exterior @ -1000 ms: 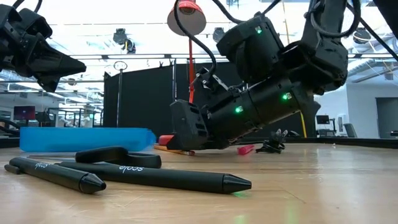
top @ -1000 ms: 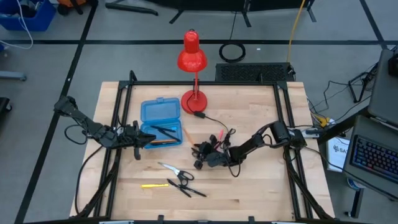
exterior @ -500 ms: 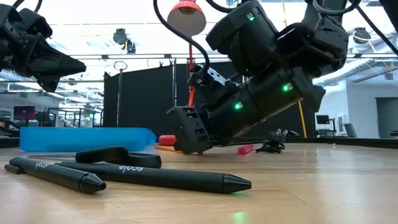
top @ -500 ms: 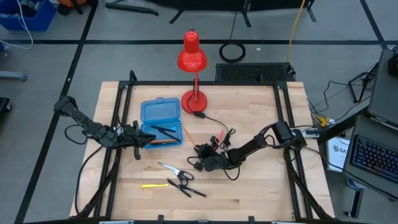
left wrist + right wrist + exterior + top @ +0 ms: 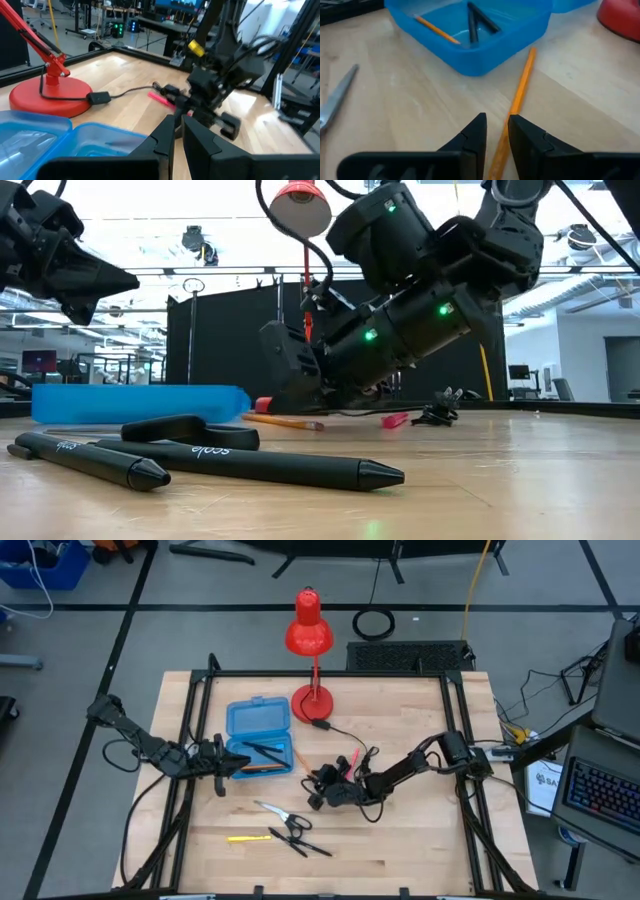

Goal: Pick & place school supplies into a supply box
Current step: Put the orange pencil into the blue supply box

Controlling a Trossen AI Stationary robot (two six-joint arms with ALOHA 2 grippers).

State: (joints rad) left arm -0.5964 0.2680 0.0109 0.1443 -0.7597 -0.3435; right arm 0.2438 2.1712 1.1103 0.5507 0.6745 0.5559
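Next, my right gripper opens wider and lines up with the pencil's near end (image 5: 498,162) before it closes, because the loose orange pencil (image 5: 518,94) lies at a slant across the gripper's narrow opening.
The translucent blue supply box (image 5: 262,753) lies open with its lid flat toward the far side. In it are black pens (image 5: 477,22) and an orange pencil (image 5: 435,30). Another orange pencil (image 5: 520,85) lies flat on the table, running from the box's wall toward my right gripper (image 5: 497,125). That gripper hangs narrowly open above the pencil's near end, clear of the pencil (image 5: 285,421). Scissors (image 5: 285,820), a yellow pencil (image 5: 248,837) and two black pens (image 5: 270,465) lie nearer the front. My left gripper (image 5: 232,764) hovers shut beside the box's left end.
The red desk lamp's base (image 5: 312,700) stands just beyond the box, and its black cord (image 5: 127,92) trails across the middle of the table. A pink pencil (image 5: 162,99) and a small dark clump (image 5: 440,415) lie near the right arm. Black frame rails border the table.
My right gripper has risen from the table surface and tipped its fingers slightly more downward, ending clear above the orange pencil, which stays on the wood. The left arm has kept still.
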